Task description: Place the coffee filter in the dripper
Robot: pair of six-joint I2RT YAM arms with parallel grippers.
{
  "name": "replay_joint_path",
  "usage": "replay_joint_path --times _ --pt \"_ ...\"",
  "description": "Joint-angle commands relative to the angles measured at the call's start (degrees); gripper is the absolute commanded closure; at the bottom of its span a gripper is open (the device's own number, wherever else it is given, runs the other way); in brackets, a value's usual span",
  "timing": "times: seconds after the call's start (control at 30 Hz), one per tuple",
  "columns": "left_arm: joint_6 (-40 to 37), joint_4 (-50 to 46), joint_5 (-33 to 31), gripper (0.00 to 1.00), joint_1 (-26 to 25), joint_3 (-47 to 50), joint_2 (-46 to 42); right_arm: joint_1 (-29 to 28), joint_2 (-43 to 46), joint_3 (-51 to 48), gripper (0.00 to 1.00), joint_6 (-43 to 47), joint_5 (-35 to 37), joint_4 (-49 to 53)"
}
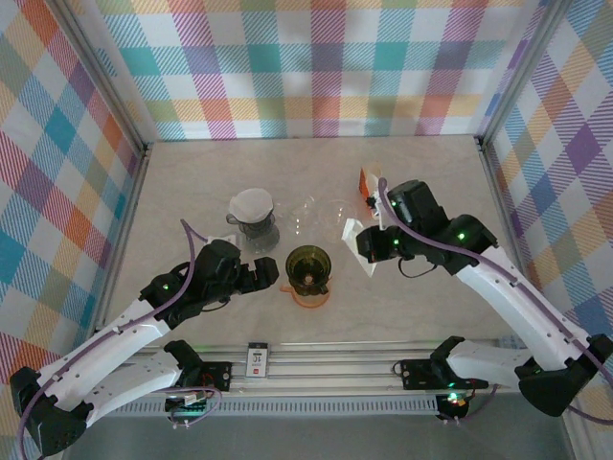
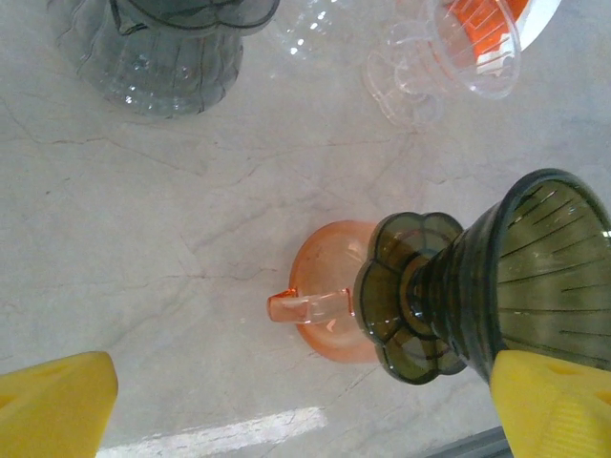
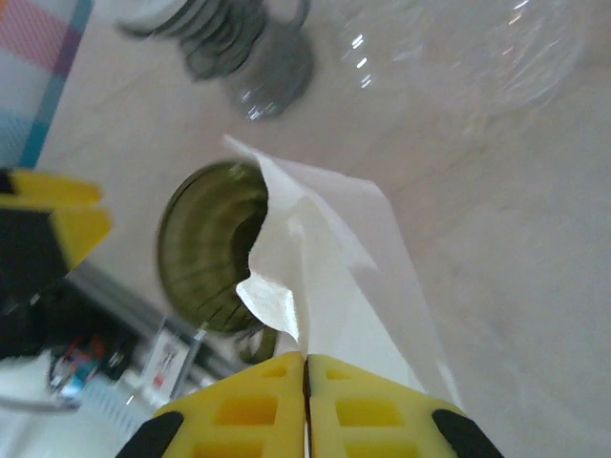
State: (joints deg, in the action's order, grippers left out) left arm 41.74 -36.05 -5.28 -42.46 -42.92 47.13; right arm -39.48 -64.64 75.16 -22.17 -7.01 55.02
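Note:
The coffee filter (image 1: 356, 245) hangs by its edge and the green dripper's opening (image 1: 307, 267) is empty, so the robot's right gripper should keep going over that opening and let go there.
The white paper coffee filter (image 3: 334, 258) hangs folded from my right gripper (image 3: 307, 382), which is shut on its edge. Its free corner is still short of the rim of the dark green dripper (image 3: 210, 248). From above, my right gripper (image 1: 364, 251) holds the filter (image 1: 352, 230) just right of the green dripper (image 1: 308, 266), which stands on an orange cup (image 1: 308, 295). My left gripper (image 1: 266, 278) is open beside the dripper's left side. In the left wrist view the green dripper (image 2: 535, 277) and the orange cup (image 2: 329, 291) lie between my wide-apart yellow fingers (image 2: 57, 401), close to the right one.
A grey dripper (image 1: 254, 218) with a white filter in it stands at the back left. A clear glass dripper (image 1: 321, 213) is beside it, and an orange packet (image 1: 366, 182) lies behind my right arm. A small card (image 1: 257, 359) sits on the front rail.

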Motion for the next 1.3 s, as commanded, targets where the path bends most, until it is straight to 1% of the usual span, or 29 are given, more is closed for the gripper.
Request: replay_joint_path --times 0.0,0.13,0.23,0.53,0.7,0.77,0.9,0.97,1.1,1.2,1.27 --pt "-0.11 -1.82 -1.08 0.0 0.01 -1.6 -0.73 -4.18 -1.64 4.66 0.88 -2.58 -5.02 8.65" --pt "-0.16 -2.14 -0.77 0.0 0.01 -1.72 -1.16 -8.79 -5.76 9.65 0.87 -2.55 -4.7 10.38" --pt "-0.2 -2.63 -0.61 0.0 0.03 -1.72 -1.51 -11.04 -8.93 12.71 0.87 -2.09 -4.03 11.33" --pt "-0.68 -2.88 0.76 0.0 0.03 -2.0 -2.13 -12.9 -17.21 17.41 0.86 -0.18 -2.7 12.13" --pt "-1.32 -3.23 1.76 0.0 0.06 -2.85 -2.08 -13.25 -21.2 19.44 0.8 0.38 -3.13 12.03" --pt "-1.53 -3.23 1.85 0.0 0.01 -3.01 -2.13 -13.44 -22.83 20.02 0.76 0.61 -3.11 11.08" --pt "-1.57 -3.24 2.1 0.0 0.01 -3.18 -2.13 -13.69 -25.57 20.61 0.76 0.82 -3.34 9.51" --pt "-1.62 -3.41 2.27 0.0 0.01 -3.33 -2.05 -14.01 -26.76 20.84 0.73 1.1 -3.54 8.9" --pt "-1.52 -3.54 2.97 0.0 0.01 -3.81 -2.22 -14.24 -27.24 20.73 0.66 1.17 -3.48 7.87" --pt "-1.31 -2.99 3.47 0.0 0.01 -4.25 -2.32 -14.22 -26.1 20.36 0.59 1.49 -2.42 7.0" --pt "-1.13 -2.64 3.38 0.0 0.04 -4.6 -2.03 -14.23 -25.46 19.37 0.57 1.66 -2.47 6.25"
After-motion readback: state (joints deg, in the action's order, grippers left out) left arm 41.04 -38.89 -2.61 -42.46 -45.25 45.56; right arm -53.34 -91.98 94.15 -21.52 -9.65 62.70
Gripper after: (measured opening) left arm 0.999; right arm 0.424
